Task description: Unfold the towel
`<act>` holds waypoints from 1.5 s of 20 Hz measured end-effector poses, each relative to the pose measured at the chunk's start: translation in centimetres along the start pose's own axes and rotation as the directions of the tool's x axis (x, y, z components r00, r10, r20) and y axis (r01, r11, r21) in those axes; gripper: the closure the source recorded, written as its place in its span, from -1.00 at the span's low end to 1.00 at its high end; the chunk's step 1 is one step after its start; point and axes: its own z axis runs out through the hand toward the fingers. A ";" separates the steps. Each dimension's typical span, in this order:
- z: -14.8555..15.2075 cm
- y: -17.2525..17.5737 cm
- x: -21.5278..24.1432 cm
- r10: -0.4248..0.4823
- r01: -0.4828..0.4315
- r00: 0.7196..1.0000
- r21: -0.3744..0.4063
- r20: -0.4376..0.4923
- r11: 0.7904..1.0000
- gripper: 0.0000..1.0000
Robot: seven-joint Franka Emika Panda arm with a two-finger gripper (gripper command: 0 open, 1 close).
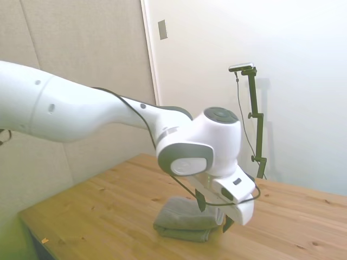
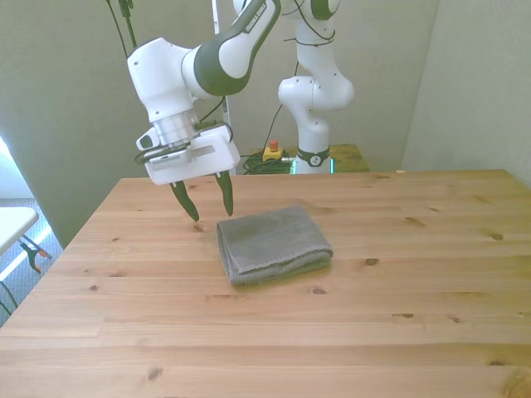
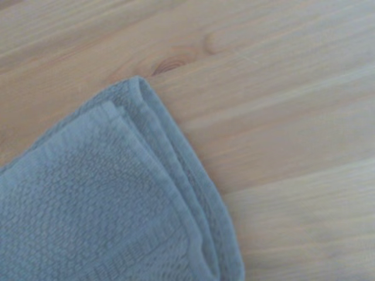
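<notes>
My gripper will lift the towel's top half [image 1: 187,211], and it will peel up while the towel's lower half stays flat, because loose hems [image 3: 173,161] are stacked at the towel's corner.
The towel [image 2: 272,243] is a small grey-taupe terry cloth lying folded in layers on the wooden table [image 2: 398,332]. In the side view the towel [image 1: 181,219] sits just below and behind the wrist. My gripper [image 2: 210,206] hangs open just above the table, beside the towel's corner toward the front view's left, with nothing between its dark fingers [image 2: 226,192]. The gripper [image 1: 214,214] is partly hidden by its own white hand in the side view. The wrist view shows the towel's layered corner [image 3: 117,193] from close by, with stacked hems along its edge.
Bare wood surrounds the towel on all sides. A red button and green cables [image 2: 272,154] lie behind the table's far edge near the robot base. A white surface [image 2: 12,224] with a clamp stands off the front view's left.
</notes>
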 end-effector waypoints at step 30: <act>4.0 -1.8 0.0 -0.042 0.038 0.996 0.047 0.084 0.998 1.00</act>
